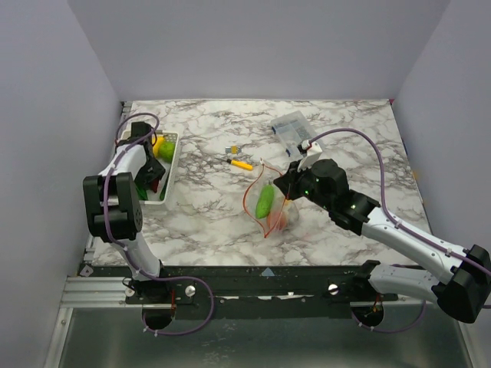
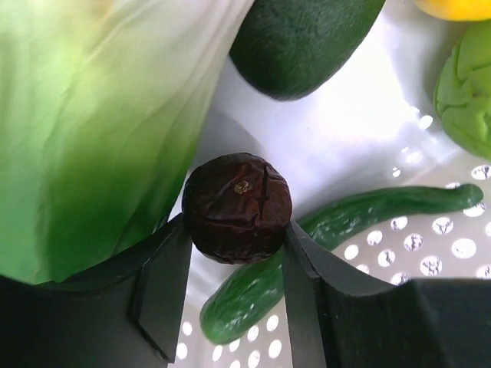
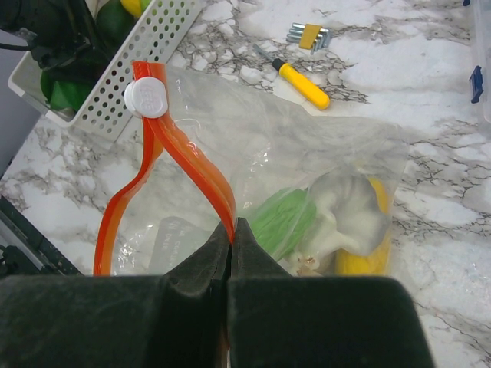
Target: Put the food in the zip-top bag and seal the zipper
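Observation:
The dark purple fruit point(image 2: 236, 207) sits in the middle of the gripper's fingers and the bag's opening is open, so the left gripper should next carry it from the white basket over to that opening point(image 1: 259, 204) and let go there.
My left gripper point(image 2: 236, 230) is down in the white perforated basket point(image 1: 170, 170) and shut on a dark purple wrinkled fruit point(image 2: 237, 207). Around it lie a green-white cabbage point(image 2: 92, 130), a dark avocado point(image 2: 299, 42) and a thin cucumber point(image 2: 345, 222). My right gripper point(image 3: 232, 228) is shut on the orange-red zipper point(image 3: 184, 161) of the clear zip-top bag point(image 3: 307, 153), holding its mouth up and open at mid table point(image 1: 270, 203). The white slider point(image 3: 146, 98) sits at the strip's far end. Green, white and yellow food point(image 3: 337, 222) lies inside the bag.
A yellow-handled screwdriver point(image 3: 303, 84) and a set of hex keys point(image 3: 308, 34) lie behind the bag. A clear box with blue edges point(image 1: 291, 126) stands at the back right. The basket sits at the table's left edge, with grey walls around.

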Robot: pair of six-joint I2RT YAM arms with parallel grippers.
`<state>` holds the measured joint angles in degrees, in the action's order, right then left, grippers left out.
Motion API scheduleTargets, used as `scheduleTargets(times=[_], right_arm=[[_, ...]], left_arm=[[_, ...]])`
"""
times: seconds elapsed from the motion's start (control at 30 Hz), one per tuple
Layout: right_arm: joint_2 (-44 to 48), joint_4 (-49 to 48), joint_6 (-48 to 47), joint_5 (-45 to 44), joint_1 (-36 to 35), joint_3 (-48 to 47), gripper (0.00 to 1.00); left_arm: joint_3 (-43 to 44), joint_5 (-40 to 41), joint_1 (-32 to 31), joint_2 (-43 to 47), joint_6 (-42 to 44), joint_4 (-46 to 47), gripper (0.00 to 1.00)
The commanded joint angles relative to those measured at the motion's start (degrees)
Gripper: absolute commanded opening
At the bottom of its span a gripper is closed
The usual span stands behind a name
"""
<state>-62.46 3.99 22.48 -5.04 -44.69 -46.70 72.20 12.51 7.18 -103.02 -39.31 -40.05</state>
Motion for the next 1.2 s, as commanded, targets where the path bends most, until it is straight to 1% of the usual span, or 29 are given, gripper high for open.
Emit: scheduleTargets(times=[0.0, 0.1, 0.2, 0.33, 0.4, 0.5, 0.57, 0.63, 0.67, 0.73, 0.83, 0.97, 1.1, 1.17], right_arm=[[0.06, -0.87, 0.37, 0.73, -0.41, 0.43, 0.01], [-0.17, -0.83, 0.28, 0.96, -0.41, 0.14, 0.01], [-0.21, -0.69, 0.27, 0.86, -0.40, -0.21, 0.01], [-0.36, -0.13, 0.37, 0.83, -0.33, -0.67, 0.01], [-0.22, 0.30, 0.45, 0.91, -0.45, -1.01, 0.01], [0.17, 1.05, 0.74, 0.58, -0.41, -1.48, 0.01], [0.38, 1.51, 0.94, 0.40, -0.41, -1.69, 0.01], [0.64, 1.66, 1.34, 0.22, -0.40, -1.67, 0.01], [0.74, 1.70, 1.78, 0.21, -0.40, -1.53, 0.01], [1.00, 1.71, 2.55, 0.27, -0.40, -1.34, 0.01], [1.38, 1.52, 3.97, 0.55, -0.48, -1.20, 0.01], [1.89, 1.28, 5.37, 0.47, -0.41, -1.91, 0.01], [2.00, 1.24, 6.09, 0.68, -0.41, -3.39, 0.01], [2.20, 1.35, 6.25, 0.70, -0.45, -4.04, 0.01]], left_arm=[[-2.41, 3.12, 0.51, 9.36, 0.95, -0.77, 0.20], [-3.54, 2.12, 0.51, 14.95, 2.38, -1.56, 0.17], [-5.03, -2.06, 0.41, 21.62, 4.24, -1.60, 0.15], [-11.89, -14.48, 0.38, 32.71, 6.06, 3.88, 0.13], [-15.18, -21.98, 0.22, 37.67, 6.93, 6.75, 0.13], [-19.66, -35.27, -0.63, 44.34, 6.05, 12.56, 0.10], [-23.00, -42.61, -2.84, 47.65, 3.48, 18.00, 0.09], [-24.98, -46.91, -6.81, 50.07, 0.44, 22.82, 0.08], [-25.46, -47.46, -11.40, 51.11, -0.92, 24.74, 0.07], [-25.64, -47.48, -18.68, 52.42, -2.65, 28.44, 0.07], [-24.99, -45.36, -27.88, 53.80, -2.64, 31.12, 0.06], [-26.37, -42.49, -35.71, 54.32, -3.10, 34.50, 0.06], [-26.48, -40.63, -41.71, 50.37, -4.36, 38.00, 0.06], [-25.41, -38.37, -45.03, 47.72, -4.45, 38.91, 0.06]])
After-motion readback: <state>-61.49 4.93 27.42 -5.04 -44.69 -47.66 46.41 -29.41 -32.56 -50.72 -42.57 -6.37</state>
